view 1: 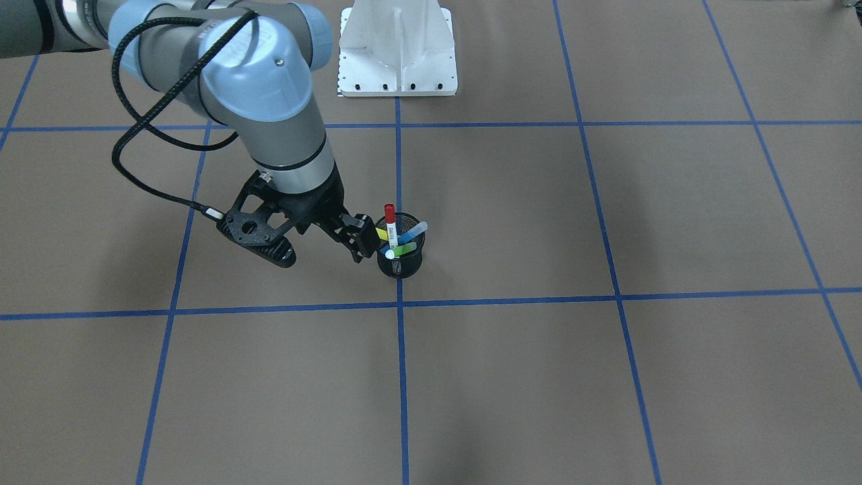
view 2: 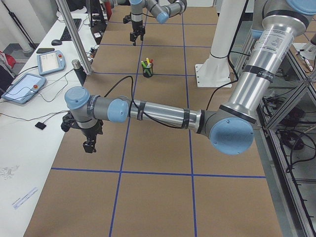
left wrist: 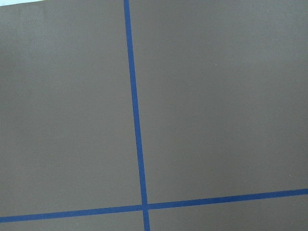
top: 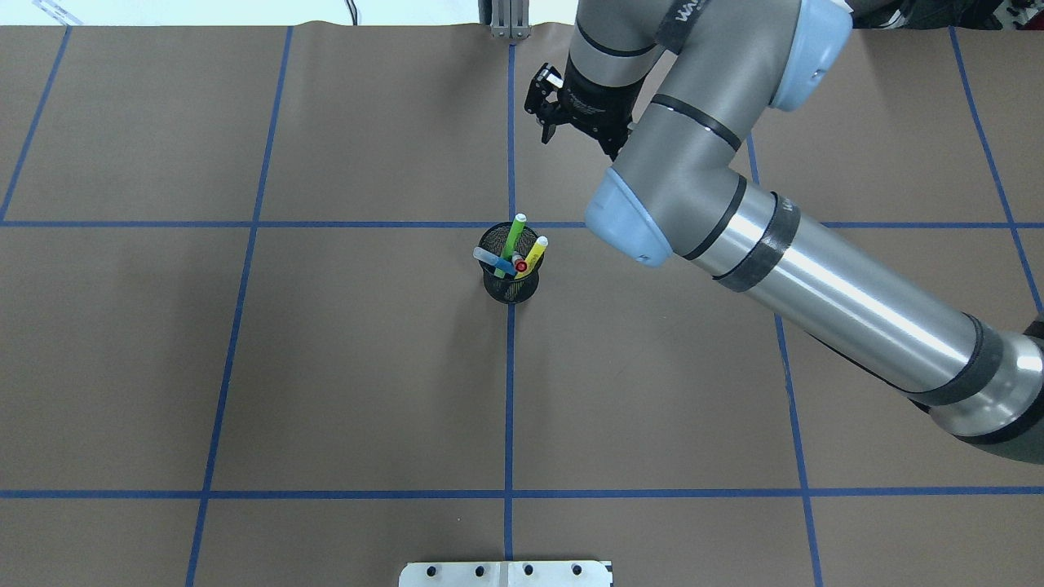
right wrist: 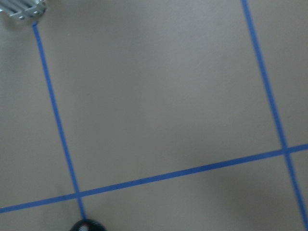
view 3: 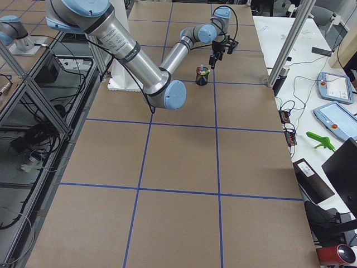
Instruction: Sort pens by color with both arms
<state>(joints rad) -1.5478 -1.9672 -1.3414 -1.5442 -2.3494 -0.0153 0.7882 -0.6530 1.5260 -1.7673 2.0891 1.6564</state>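
My right gripper is hanging off to the side of the black mesh cup. I should move it back over the cup and turn its fingers around the end of the blue pen.
A black mesh cup point(view 1: 402, 264) stands on the blue centre line of the table and holds all the pens. They are a white one with a red cap point(view 1: 389, 214), a blue one point(view 1: 412, 234), a light green one point(view 1: 403, 250) and a yellow one point(view 1: 382, 234). The cup point(top: 510, 285) also shows in the overhead view. My right gripper point(view 1: 363, 246) hangs above the table on the cup's far side point(top: 543, 114), open and empty. My left gripper point(view 2: 89, 146) shows only in the exterior left view, low over the table's left end; I cannot tell whether it is open.
The white bolted base pedestal point(view 1: 397, 54) stands at the robot's edge of the table. Blue tape lines point(top: 510, 391) divide the brown surface into squares. Beyond the far edge are a metal post point(view 2: 69, 29) and a side table with tablets point(view 2: 22, 89).
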